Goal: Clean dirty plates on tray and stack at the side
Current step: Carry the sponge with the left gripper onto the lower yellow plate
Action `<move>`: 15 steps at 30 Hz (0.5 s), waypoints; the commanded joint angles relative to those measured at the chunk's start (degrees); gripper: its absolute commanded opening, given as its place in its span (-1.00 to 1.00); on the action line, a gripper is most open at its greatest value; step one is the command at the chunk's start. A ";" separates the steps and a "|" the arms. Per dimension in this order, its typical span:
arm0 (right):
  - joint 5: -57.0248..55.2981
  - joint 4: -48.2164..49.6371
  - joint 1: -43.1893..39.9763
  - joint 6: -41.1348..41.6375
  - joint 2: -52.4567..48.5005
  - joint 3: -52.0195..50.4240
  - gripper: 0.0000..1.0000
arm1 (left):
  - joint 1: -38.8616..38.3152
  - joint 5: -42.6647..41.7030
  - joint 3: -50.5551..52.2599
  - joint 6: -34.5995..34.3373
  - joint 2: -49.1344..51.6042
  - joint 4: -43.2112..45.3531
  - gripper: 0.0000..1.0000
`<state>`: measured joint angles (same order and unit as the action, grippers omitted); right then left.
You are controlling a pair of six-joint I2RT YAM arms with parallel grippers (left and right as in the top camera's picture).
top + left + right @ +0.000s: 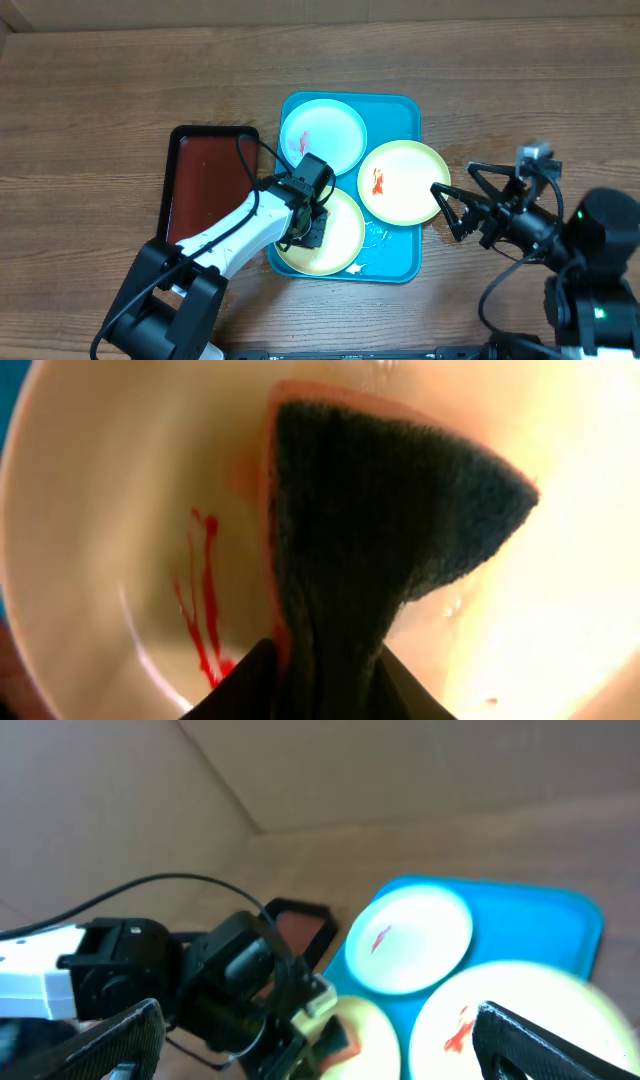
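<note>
The sponge presses the front cream plate, whose rim is free, so next my right gripper pinches the plate's rim and steadies it before my left gripper scrubs.
The turquoise tray holds three plates. A white, blue-rimmed plate with a red smear lies at the back left. A cream plate with a red smear lies at the right, overlapping the tray's edge. A second cream plate lies at the front left. My left gripper is shut on a dark sponge with an orange edge and presses it on that plate, beside red streaks. My right gripper is open and empty, just right of the tray, above the table.
A dark red-brown tray with a black rim lies left of the turquoise tray, under my left arm. Water drops and bits lie on the turquoise tray's front right. A cardboard wall stands behind the table.
</note>
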<state>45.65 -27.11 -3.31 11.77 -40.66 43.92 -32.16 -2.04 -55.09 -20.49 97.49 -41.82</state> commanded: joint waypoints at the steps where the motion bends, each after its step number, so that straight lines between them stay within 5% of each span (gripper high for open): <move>1: 1.53 -1.97 1.31 2.01 -2.23 1.64 1.00 | 0.44 0.55 -5.95 1.25 -3.37 -2.64 -0.42; 10: -26.10 -28.98 15.61 4.52 -16.35 11.13 1.00 | 2.71 -1.18 -9.97 1.27 -8.70 -5.44 0.05; 15: -23.02 -26.14 23.56 4.83 -24.72 11.76 1.00 | 3.02 -0.74 -7.96 1.27 -7.10 -5.88 0.08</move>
<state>24.34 -54.39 17.02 15.86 -62.22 54.13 -29.45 -2.33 -64.38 -19.73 89.08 -47.92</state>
